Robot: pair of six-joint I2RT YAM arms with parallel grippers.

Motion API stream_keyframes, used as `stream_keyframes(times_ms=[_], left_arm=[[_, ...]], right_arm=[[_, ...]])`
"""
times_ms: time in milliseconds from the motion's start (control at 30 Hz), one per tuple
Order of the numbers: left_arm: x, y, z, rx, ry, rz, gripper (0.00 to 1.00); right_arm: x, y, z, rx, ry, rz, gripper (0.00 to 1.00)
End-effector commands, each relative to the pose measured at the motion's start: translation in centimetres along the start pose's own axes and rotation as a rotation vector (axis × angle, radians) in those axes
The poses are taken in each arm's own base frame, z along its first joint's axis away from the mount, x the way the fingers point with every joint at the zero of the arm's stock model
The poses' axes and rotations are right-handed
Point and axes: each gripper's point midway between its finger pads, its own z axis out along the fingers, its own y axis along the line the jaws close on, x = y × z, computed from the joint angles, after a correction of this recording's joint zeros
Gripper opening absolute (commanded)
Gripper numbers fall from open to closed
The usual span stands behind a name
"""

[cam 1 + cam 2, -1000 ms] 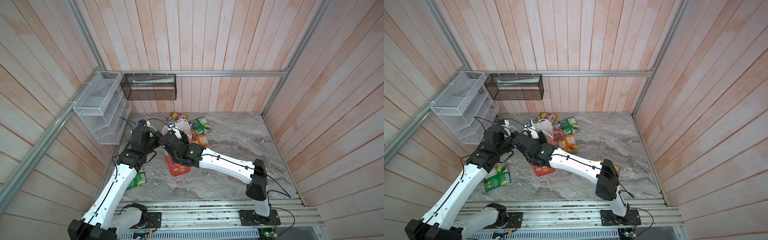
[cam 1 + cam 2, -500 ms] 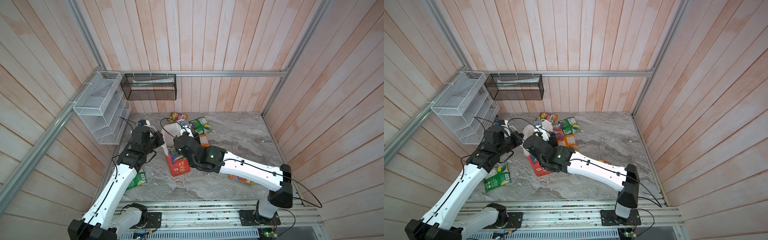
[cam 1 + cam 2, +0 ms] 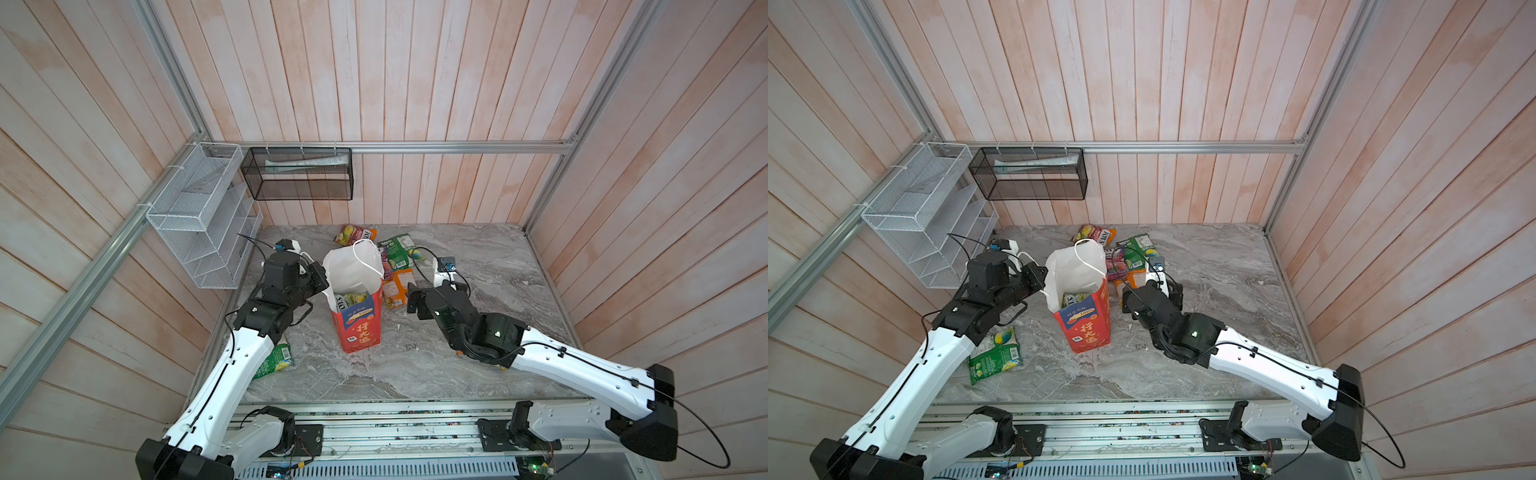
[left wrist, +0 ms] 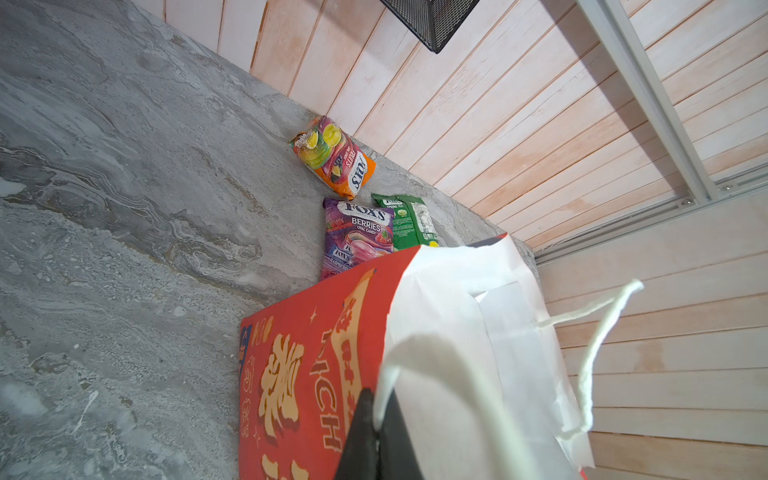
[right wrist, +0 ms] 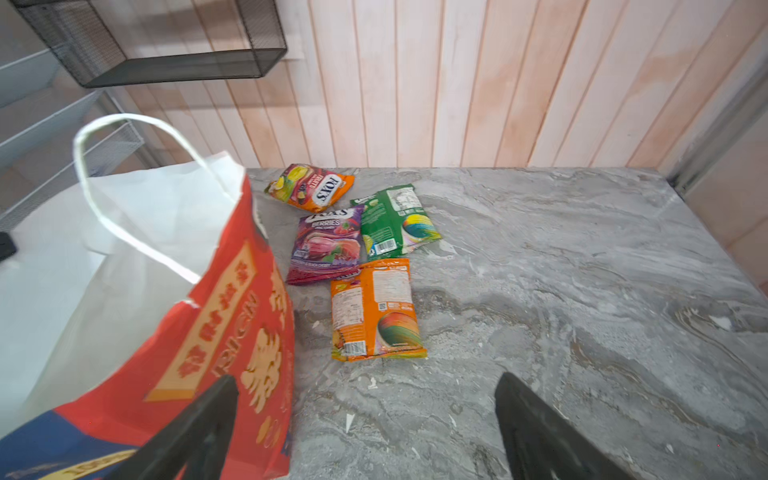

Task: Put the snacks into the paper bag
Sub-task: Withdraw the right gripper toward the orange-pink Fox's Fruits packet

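The packet (image 3: 460,353) under my right gripper's arm is clear of the other packets, so my right gripper should keep moving back toward its right edge.
The red paper bag (image 3: 358,330) (image 3: 1089,330) stands upright mid-table with its white mouth wide. My left gripper (image 4: 376,415) (image 3: 322,283) is shut on the bag's left rim. One snack packet (image 3: 351,298) (image 3: 1073,300) lies inside. My right gripper (image 5: 365,378) (image 3: 411,297) hangs open and empty just right of the bag, above bare table. Beyond it lie an orange packet (image 5: 376,309), a purple packet (image 5: 326,245), a green packet (image 5: 395,220) and an orange FOX'S packet (image 5: 311,187). Another green packet (image 3: 994,353) lies beside my left arm.
A white wire rack (image 3: 199,232) hangs on the left wall close to my left arm. A black mesh basket (image 3: 299,174) hangs on the back wall. Wooden walls close the table on three sides.
My right arm has drawn back from over the bag's mouth to its right side, and its jaws have opened wide. The left gripper has kept its hold.
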Motion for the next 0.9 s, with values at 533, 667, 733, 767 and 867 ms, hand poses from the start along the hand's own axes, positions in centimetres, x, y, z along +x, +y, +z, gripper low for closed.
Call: stream_keyframes(times_ms=[533,667,733,767,867], left_arm=[[0.7,0.1,0.3,0.014,0.019,0.008,0.00],[0.7,0.1,0.4,0.014,0.020,0.008,0.00],[0.8,0.2,0.5,0.011,0.022,0.008,0.00],[0.8,0.1,0.5,0.013,0.022,0.007,0.00],[0.8,0.1,0.6,0.012,0.025,0.007,0.00]], right_arm=[[15.3,-17.2,2.0,0.361,0.260,0.423,0.98],[18.4,-19.6,1.1,0.482,0.327,0.478,0.98],[19.8,-20.9,0.7,0.531,0.345,0.500,0.98],[20.2,-21.2,0.8,0.534,0.353,0.508,0.98],[20.9,-21.7,0.9,0.531,0.366,0.529,0.98]])
